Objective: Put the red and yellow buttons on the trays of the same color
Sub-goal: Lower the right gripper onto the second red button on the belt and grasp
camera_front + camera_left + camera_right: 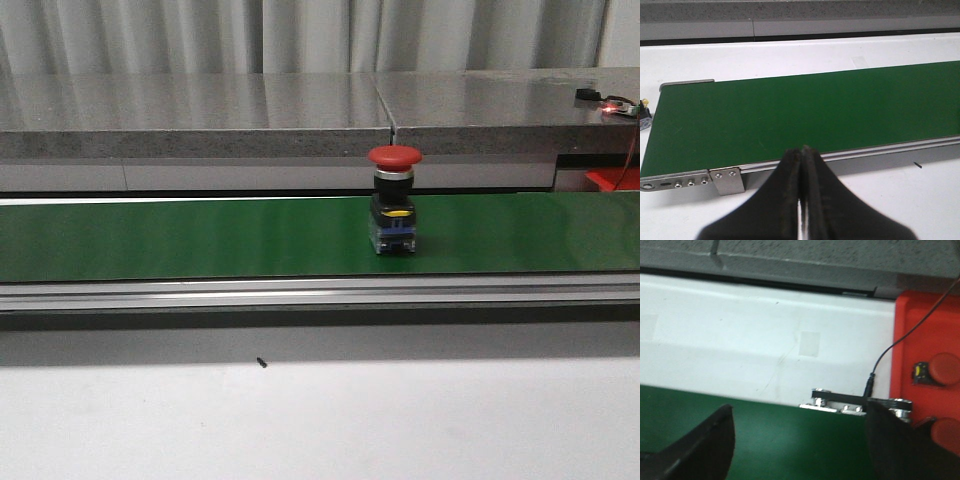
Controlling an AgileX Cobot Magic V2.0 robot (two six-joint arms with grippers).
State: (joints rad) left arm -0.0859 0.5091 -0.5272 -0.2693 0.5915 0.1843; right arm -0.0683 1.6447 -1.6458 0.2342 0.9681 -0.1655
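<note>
My open right gripper is moving toward the red button (393,212), which stands upright and free on the green belt. It should move on next until its fingers are on both sides of the cap (395,157).
A red button (394,200) with a mushroom cap and a black-and-blue base stands upright on the green conveyor belt (200,240), right of the middle. Neither gripper shows in the front view. In the left wrist view my left gripper (801,150) is shut with nothing in it, hanging just before the belt's near rail. In the right wrist view my right gripper (800,407) is wide open over the belt's end. Beside it lies the red tray (935,340) holding two red buttons (940,369), (946,435). Yellow buttons and a yellow tray are out of view.
A grey stone ledge (300,110) runs behind the belt. The red tray's corner (610,180) shows at the far right with a cable above it. A small dark part with a yellow tip (645,117) pokes in beyond the belt's other end. White tabletop (300,420) lies in front.
</note>
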